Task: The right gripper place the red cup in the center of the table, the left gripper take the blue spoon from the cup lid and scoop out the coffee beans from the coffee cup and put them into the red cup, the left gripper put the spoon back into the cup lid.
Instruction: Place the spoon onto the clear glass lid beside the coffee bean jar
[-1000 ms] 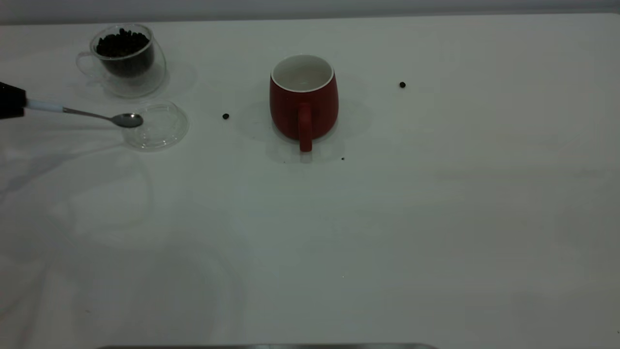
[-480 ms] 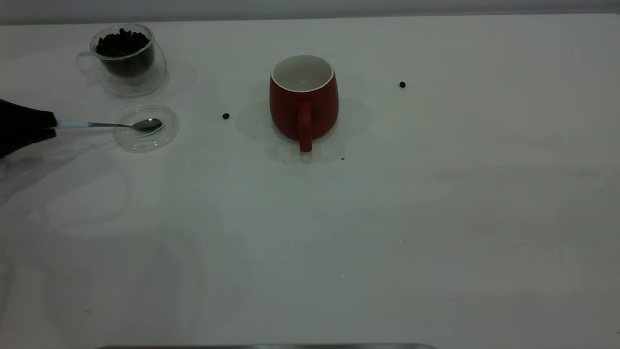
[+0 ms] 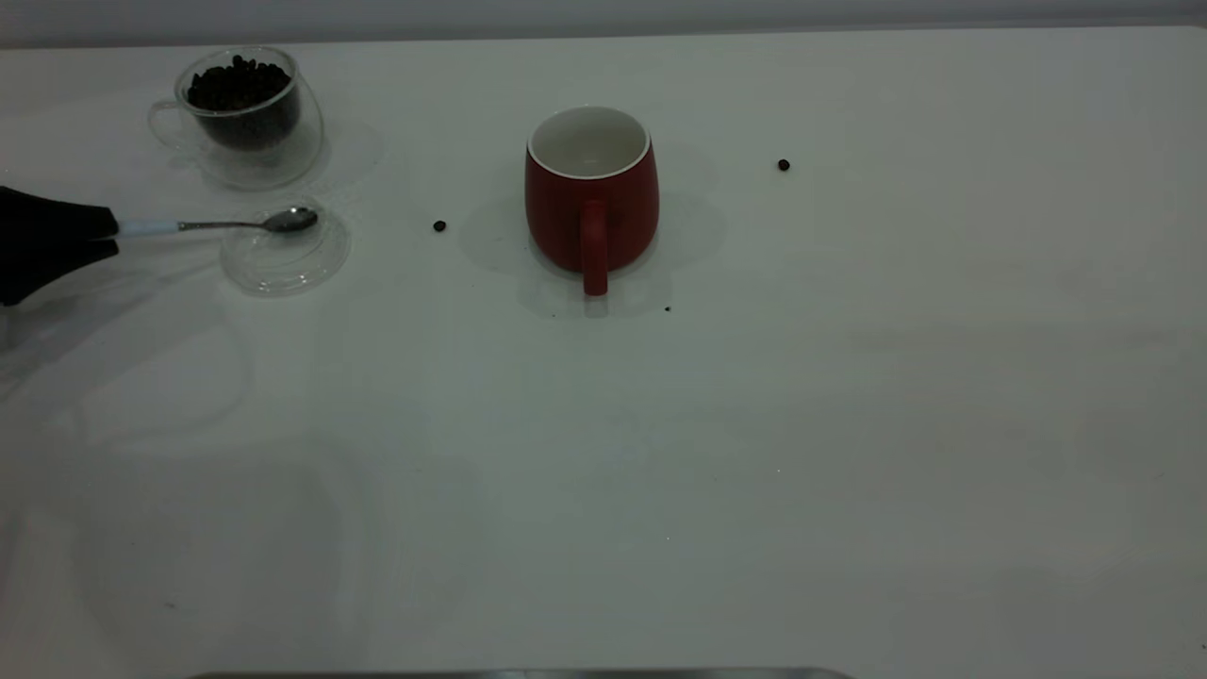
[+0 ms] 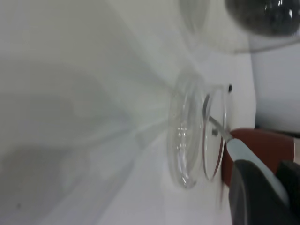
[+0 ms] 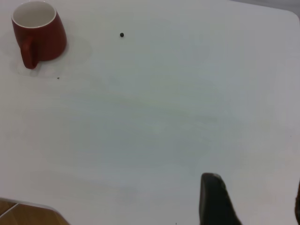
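Note:
The blue spoon's bowl (image 3: 290, 220) is within the cup lid's rim (image 3: 285, 256), so my left gripper should now ease the spoon forward and let go once it rests there.
The red cup (image 3: 591, 193) stands upright near the middle of the table (image 3: 660, 453), handle toward the camera; no beans show in its white inside. The coffee cup (image 3: 240, 108) with coffee beans (image 3: 238, 83) stands at the far left. The clear cup lid (image 3: 283, 259) lies just in front of it. My left gripper (image 3: 57, 240) at the left edge is shut on the pale handle of the spoon (image 3: 146, 227); the spoon's bowl is within the lid's rim. The left wrist view shows the lid (image 4: 187, 136), the spoon handle (image 4: 243, 154) and the gripper (image 4: 274, 183). My right gripper (image 5: 253, 206) is open and empty, far right of the red cup (image 5: 40, 33).
Loose beans lie on the table: one (image 3: 439, 226) between the lid and the red cup, one (image 3: 784, 165) right of the red cup, and a tiny dark speck (image 3: 667, 308) by the cup's handle. The table's corner shows in the right wrist view (image 5: 28, 206).
My left gripper came in from the left with the spoon, the lid shifted slightly left, and the spoon's bowl then moved from the lid's middle toward its far rim.

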Robot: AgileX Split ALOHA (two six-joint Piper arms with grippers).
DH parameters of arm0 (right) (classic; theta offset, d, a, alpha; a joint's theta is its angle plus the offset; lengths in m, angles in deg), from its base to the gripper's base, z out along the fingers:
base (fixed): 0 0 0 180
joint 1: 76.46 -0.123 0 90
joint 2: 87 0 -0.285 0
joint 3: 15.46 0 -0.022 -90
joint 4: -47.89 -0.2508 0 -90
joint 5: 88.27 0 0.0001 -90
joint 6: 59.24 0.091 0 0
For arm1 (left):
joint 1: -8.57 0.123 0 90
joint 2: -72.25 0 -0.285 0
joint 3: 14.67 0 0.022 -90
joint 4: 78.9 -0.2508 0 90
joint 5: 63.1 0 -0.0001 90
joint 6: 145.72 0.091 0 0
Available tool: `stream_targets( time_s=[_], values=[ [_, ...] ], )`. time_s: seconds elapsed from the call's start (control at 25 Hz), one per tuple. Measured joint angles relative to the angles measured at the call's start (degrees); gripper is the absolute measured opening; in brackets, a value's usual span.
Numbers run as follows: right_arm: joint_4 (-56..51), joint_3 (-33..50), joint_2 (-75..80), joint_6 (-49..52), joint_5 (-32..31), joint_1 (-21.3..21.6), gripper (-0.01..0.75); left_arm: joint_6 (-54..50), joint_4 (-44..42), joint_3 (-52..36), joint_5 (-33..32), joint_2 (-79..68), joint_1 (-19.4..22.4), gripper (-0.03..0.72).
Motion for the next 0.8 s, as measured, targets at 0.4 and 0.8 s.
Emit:
stream_targets(
  time_s=[0.4,0.8],
  values=[
    [0.0,0.0,0.0,0.0,0.0,0.0,0.438,1.8,3.0,0.3,2.5,-0.1,-5.2,0.126],
    [0.0,0.0,0.0,0.0,0.0,0.0,0.438,2.3,4.5,0.3,2.5,-0.1,-5.2,0.126]
  ],
)
